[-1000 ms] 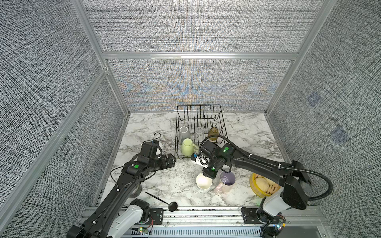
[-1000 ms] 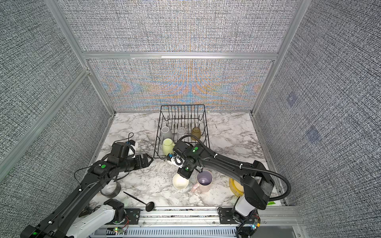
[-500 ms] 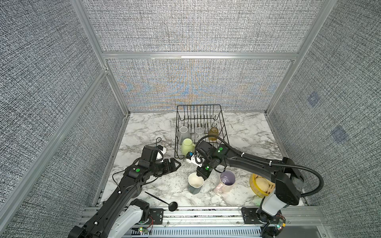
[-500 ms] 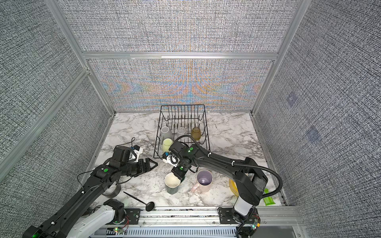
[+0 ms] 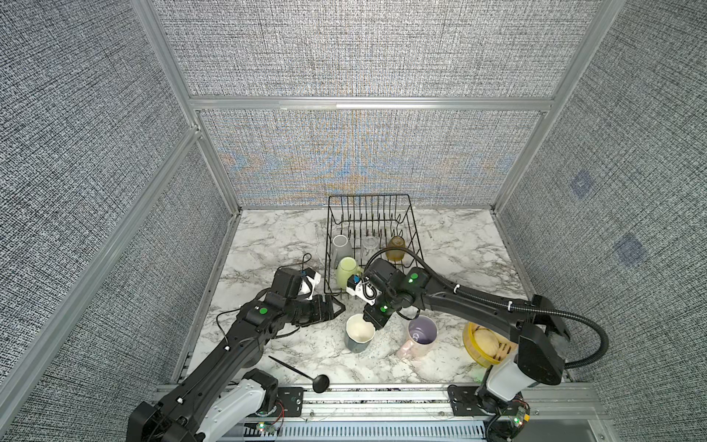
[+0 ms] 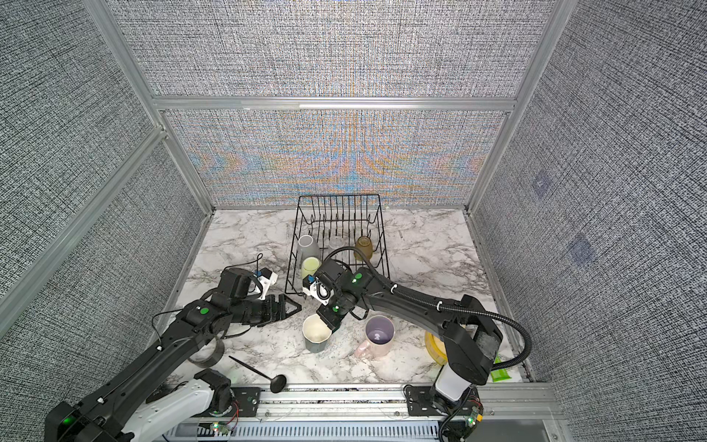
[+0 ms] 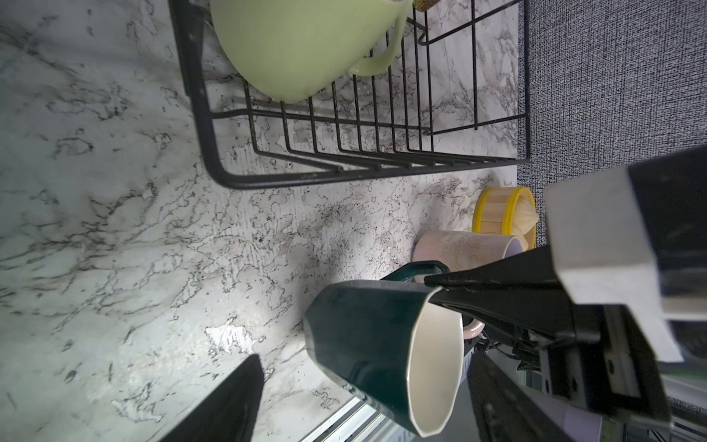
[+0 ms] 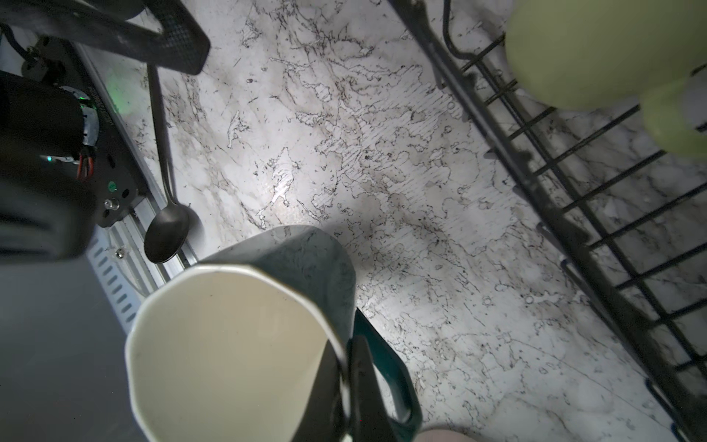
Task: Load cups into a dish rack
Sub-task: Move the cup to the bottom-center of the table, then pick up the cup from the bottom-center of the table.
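The dark teal mug's rim point(image 5: 371, 325) is in my right gripper beside the mug's handle, so next my left gripper grips the opposite side of the mug's rim point(image 5: 347, 328) before my right gripper takes the handle.
The dark teal mug point(image 5: 359, 336) point(image 6: 316, 336) hangs upright close over the marble, cream inside showing. My right gripper point(image 5: 373, 325) point(image 8: 346, 367) is shut on its rim beside the handle. My left gripper point(image 5: 338, 306) point(image 6: 294, 306) is open just left of the mug, which sits ahead of its fingers point(image 7: 237, 398) in the left wrist view. The dish rack point(image 5: 369, 199) holds a grey mug point(image 5: 341, 247), a clear glass point(image 5: 370, 245), an amber tumbler point(image 5: 396, 247) and a yellow-green mug point(image 5: 347, 269). A pink mug point(image 5: 419, 336) stands on the table to the right.
A yellow steamer basket with buns point(image 5: 484, 342) sits at the front right under the right arm. A black spoon point(image 5: 302, 373) lies by the front edge. A tape roll point(image 6: 208, 354) rests under the left arm. The rack's near wall point(image 7: 344, 178) is close behind both grippers.
My right gripper closed on the teal mug's rim and drew it a little left, turning it more upright. My left arm swung forward and right toward the mug, its jaws narrowing slightly.
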Robot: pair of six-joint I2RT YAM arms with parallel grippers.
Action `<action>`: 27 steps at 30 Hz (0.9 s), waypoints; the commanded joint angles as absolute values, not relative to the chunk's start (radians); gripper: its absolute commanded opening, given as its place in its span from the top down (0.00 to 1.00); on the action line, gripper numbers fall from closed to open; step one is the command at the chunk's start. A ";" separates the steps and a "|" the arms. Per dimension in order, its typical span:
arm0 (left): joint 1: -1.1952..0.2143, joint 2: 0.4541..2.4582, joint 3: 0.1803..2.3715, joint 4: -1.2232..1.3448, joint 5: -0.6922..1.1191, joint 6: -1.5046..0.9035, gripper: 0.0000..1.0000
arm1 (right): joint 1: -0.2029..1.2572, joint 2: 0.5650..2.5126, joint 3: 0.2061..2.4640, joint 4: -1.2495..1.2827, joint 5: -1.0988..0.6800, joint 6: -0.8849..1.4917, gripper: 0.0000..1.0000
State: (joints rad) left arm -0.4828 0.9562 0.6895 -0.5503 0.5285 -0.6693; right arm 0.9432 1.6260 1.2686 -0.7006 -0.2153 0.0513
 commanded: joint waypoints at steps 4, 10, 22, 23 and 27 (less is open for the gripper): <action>-0.510 0.987 0.709 -0.559 0.511 -0.646 0.18 | 0.945 1.614 1.260 -0.662 -0.209 0.085 0.83; -0.546 1.010 0.700 -0.522 0.540 -0.658 0.19 | 0.943 1.599 1.229 -0.630 -0.218 0.097 0.79; -0.638 1.045 0.675 -0.508 0.449 -0.681 0.32 | 0.807 1.369 1.085 -0.550 -0.221 0.037 0.63; -0.650 1.056 0.673 -0.507 0.440 -0.679 0.33 | 0.788 1.349 1.070 -0.536 -0.221 0.039 0.62; -0.698 1.107 0.690 -0.512 0.400 -0.679 0.35 | 0.724 1.278 1.038 -0.522 -0.204 0.047 0.61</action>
